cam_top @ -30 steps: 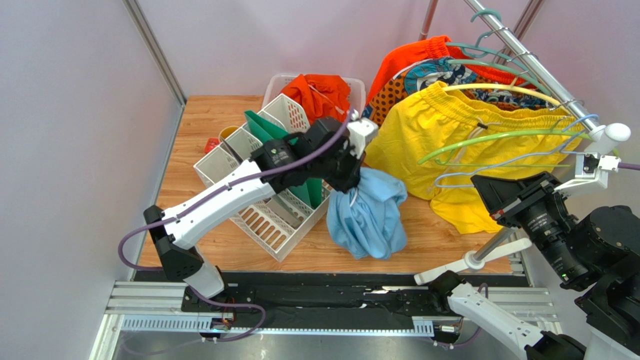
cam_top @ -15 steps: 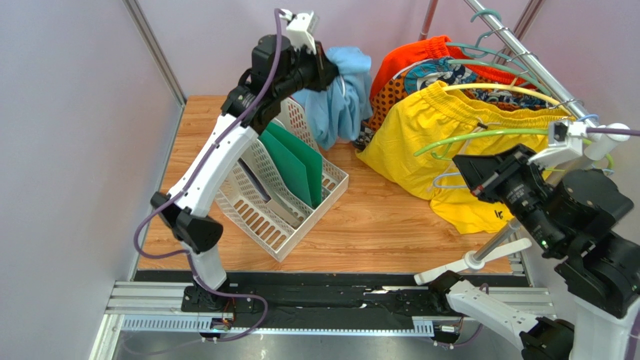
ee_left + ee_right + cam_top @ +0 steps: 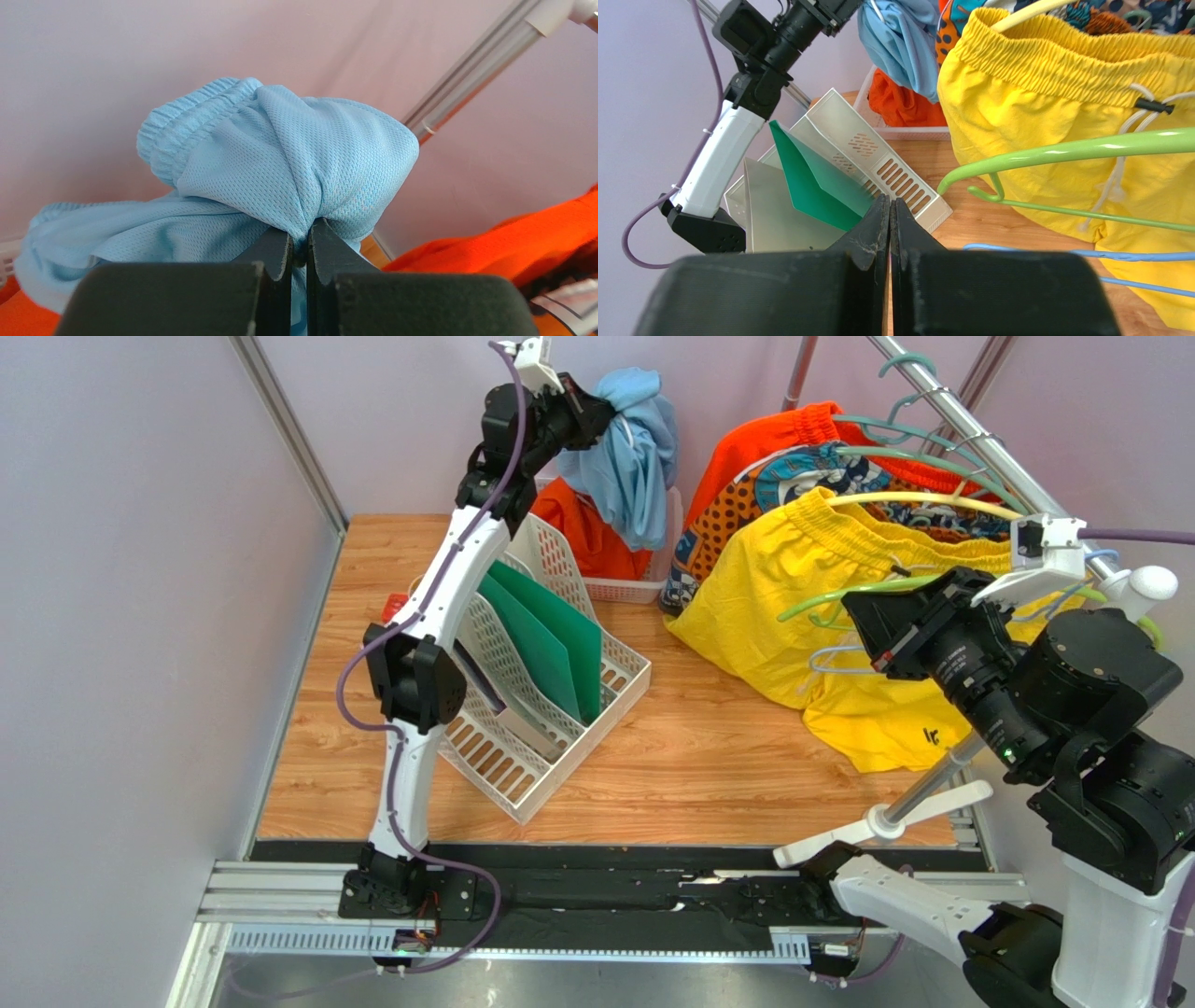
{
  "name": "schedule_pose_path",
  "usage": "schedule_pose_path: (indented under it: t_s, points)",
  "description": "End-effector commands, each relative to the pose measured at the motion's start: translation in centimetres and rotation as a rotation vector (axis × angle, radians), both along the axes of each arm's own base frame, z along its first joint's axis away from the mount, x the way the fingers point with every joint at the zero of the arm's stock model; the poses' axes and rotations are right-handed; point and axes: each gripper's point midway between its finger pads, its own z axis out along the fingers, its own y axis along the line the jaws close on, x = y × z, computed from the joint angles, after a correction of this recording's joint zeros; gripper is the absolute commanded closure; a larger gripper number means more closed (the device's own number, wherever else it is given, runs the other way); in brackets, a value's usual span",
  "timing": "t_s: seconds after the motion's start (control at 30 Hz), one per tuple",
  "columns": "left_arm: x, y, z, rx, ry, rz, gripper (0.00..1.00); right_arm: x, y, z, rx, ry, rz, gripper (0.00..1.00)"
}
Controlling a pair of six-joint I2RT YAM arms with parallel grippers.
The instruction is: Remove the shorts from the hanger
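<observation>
The light blue shorts point(image 3: 638, 465) hang clear of the rail and above the white basket point(image 3: 638, 588), so the robot's left gripper keeps going over the basket and lets go of them there.
My left gripper point(image 3: 586, 416) is raised high at the back and shut on a bunched fold of the light blue shorts point(image 3: 634, 455). They hang from it above the white basket point(image 3: 629, 590). In the left wrist view the jaws point(image 3: 300, 238) pinch the blue mesh cloth point(image 3: 281, 161). The bright orange shorts point(image 3: 586, 532) lie in that basket and also show in the right wrist view point(image 3: 906, 105). My right gripper point(image 3: 859, 616) is shut and empty beside the bare green hanger point(image 3: 912, 588); its shut tips show in the right wrist view point(image 3: 889, 206).
Yellow shorts point(image 3: 814, 560) and an orange-and-teal patterned pair point(image 3: 786, 483) hang on the rail point(image 3: 982, 441). A bare light blue hanger point(image 3: 870, 665) hangs below the green one. A white file organizer point(image 3: 540, 714) with green folders stands centre-left. The rack's foot point(image 3: 870, 826) is near right.
My left arm has lifted the light blue shorts off the table and carried them up and back over the basket. My right arm has shifted left towards the hangers.
</observation>
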Motion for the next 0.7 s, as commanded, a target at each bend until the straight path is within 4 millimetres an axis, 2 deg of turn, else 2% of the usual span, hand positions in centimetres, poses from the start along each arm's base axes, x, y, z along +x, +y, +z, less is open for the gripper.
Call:
schedule_pose_path:
  t_s: [0.0,0.17,0.23,0.3,0.33,0.4,0.43,0.47,0.53,0.67]
  points:
    - [-0.9,2.2,9.6,-0.191,-0.263,0.048,1.0,0.7,-0.9,1.4,-0.06,-0.062,-0.04,1.0]
    - [1.9,3.4,7.3,-0.237,-0.211,0.17,1.0,1.9,-1.3,1.3,-0.109,-0.063,-0.084,1.0]
    - [3.2,4.0,5.8,-0.268,-0.165,0.234,1.0,2.2,-1.5,1.3,-0.117,-0.068,-0.103,1.0]
    - [4.9,5.2,3.7,-0.29,-0.114,0.338,1.0,2.6,-1.5,1.3,-0.127,-0.071,-0.11,1.0]
    - [5.7,5.1,2.1,-0.299,-0.083,0.364,1.0,2.7,-1.5,1.4,-0.128,-0.073,-0.117,1.0]
    - [6.6,5.8,1.3,-0.324,-0.07,0.42,1.0,3.0,-1.6,1.2,-0.141,-0.067,-0.127,1.0]
    - [7.0,5.9,0.8,-0.335,-0.055,0.433,1.0,3.0,-1.7,1.2,-0.14,-0.067,-0.131,1.0]
    - [7.8,5.8,-0.8,-0.33,-0.034,0.449,1.0,3.1,-1.6,1.1,-0.141,-0.064,-0.134,1.0]
    - [8.4,6.0,-1.6,-0.337,-0.021,0.467,1.0,3.4,-1.7,0.9,-0.149,-0.06,-0.146,1.0]
    - [9.6,5.6,-5.4,-0.291,0.031,0.485,1.0,3.8,-1.9,0.8,-0.155,-0.053,-0.168,1.0]
